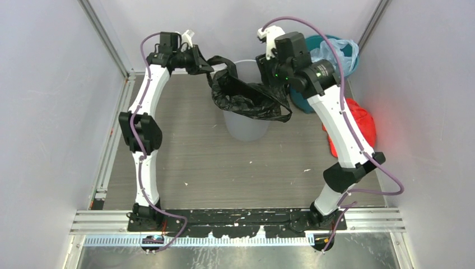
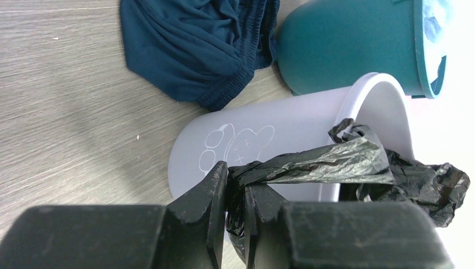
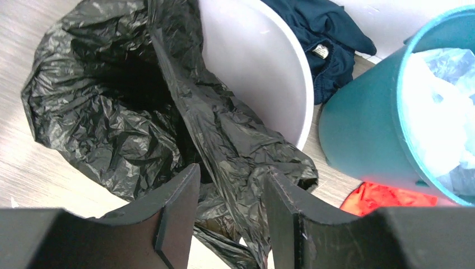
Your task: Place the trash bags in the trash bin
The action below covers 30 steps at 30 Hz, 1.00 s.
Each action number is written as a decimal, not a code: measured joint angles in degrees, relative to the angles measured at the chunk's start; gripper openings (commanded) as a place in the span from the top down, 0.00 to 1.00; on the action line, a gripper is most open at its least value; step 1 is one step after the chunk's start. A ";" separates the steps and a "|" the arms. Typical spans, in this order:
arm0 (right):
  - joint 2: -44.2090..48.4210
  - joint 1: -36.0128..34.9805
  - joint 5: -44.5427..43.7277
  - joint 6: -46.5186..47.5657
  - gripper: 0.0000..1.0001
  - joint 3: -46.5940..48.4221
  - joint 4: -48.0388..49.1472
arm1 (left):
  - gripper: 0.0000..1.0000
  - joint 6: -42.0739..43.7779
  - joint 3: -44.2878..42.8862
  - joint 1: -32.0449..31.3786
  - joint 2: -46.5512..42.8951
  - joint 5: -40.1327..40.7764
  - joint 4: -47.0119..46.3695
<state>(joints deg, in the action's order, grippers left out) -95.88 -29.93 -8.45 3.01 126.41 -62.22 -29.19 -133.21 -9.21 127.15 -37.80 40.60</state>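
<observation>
The edge of the black trash bag hangs in slack folds [image 1: 263, 90] next to its narrow, partly collapsed opening. The bag's opening [image 1: 242, 95] will get wider when I pull the bag's edge outward.
The black trash bag [image 1: 246, 100] hangs crumpled over the rim of the light grey trash bin [image 1: 245, 128], its mouth narrow and partly collapsed and part of it spilling down the bin's right side. A stretched strand of bag [image 2: 336, 161] runs out to my left gripper [image 2: 235, 182], which is shut on its edge, left of the bin [image 2: 280, 126]. My right gripper [image 3: 231, 185] hovers open above the bag's [image 3: 112, 112] folds at the bin's [image 3: 263, 67] rim, holding nothing. In the top view the right gripper [image 1: 268, 78] sits over the bin's far right edge.
A teal bin [image 1: 330, 56] holding a pale blue bag [image 3: 437, 112] stands right of the grey bin. A red cloth [image 1: 358, 120] lies by the right arm. A dark blue cloth [image 2: 196, 45] lies behind the bins. Walls close in on three sides.
</observation>
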 measured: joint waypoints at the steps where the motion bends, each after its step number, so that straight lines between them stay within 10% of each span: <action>1: -0.61 -0.61 -0.39 0.81 0.49 0.02 -0.04 | 0.83 -0.20 -1.09 -0.07 0.98 -0.07 0.50; 25: -12.81 -5.90 -2.45 12.15 0.48 1.05 0.00 | 0.83 -0.79 -5.35 -0.15 7.74 -1.68 2.95; 30: -15.28 -5.92 -5.18 12.79 0.66 1.05 0.55 | 0.83 -0.74 -3.45 -0.15 7.72 -1.97 2.64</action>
<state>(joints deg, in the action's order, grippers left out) -111.15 -35.86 -13.63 15.79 127.46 -61.67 -29.93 -136.66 -9.37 134.87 -39.77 43.24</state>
